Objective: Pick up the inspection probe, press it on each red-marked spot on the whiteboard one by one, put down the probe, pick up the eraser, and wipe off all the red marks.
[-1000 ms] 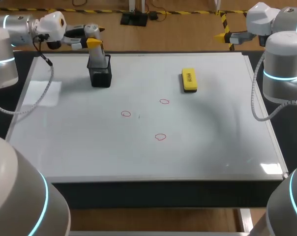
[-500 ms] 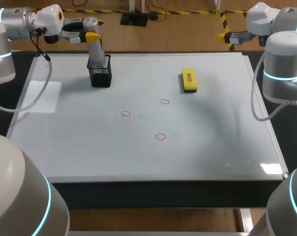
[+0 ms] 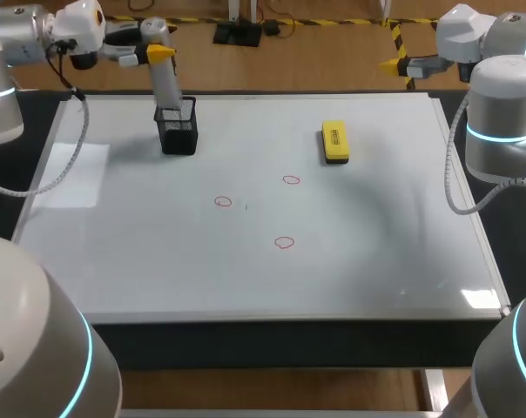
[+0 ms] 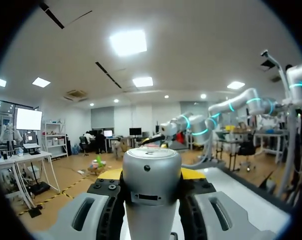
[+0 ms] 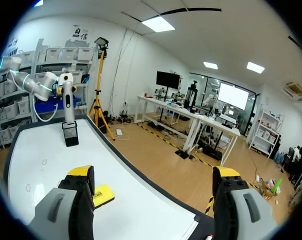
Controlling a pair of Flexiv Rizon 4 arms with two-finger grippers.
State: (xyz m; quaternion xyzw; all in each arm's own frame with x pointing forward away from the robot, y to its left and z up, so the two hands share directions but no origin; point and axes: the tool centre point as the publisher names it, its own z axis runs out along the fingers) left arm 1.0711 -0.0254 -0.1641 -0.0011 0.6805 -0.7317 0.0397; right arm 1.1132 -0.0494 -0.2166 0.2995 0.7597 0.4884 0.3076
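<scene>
The red ring should come off when the robot wipes it with the eraser, because the whiteboard has a glossy shine under its thin marker lines.
The probe, a silver cylinder, is clamped in my left gripper near the board's far left corner. It leans slightly, its lower end at the mouth of the black mesh holder. In the left wrist view the probe fills the gap between the yellow-tipped fingers. Three red rings mark the middle of the whiteboard. The yellow eraser lies flat, back right of centre. My right gripper hangs open and empty beyond the far right corner, with the eraser below it.
The black holder stands upright on the board near its far left edge. A pale rectangular patch shows on the board's left side. The board's dark frame runs along the front.
My left gripper has risen and drawn back towards the far left with the probe, pulling it up out of the holder. The right arm has kept still.
</scene>
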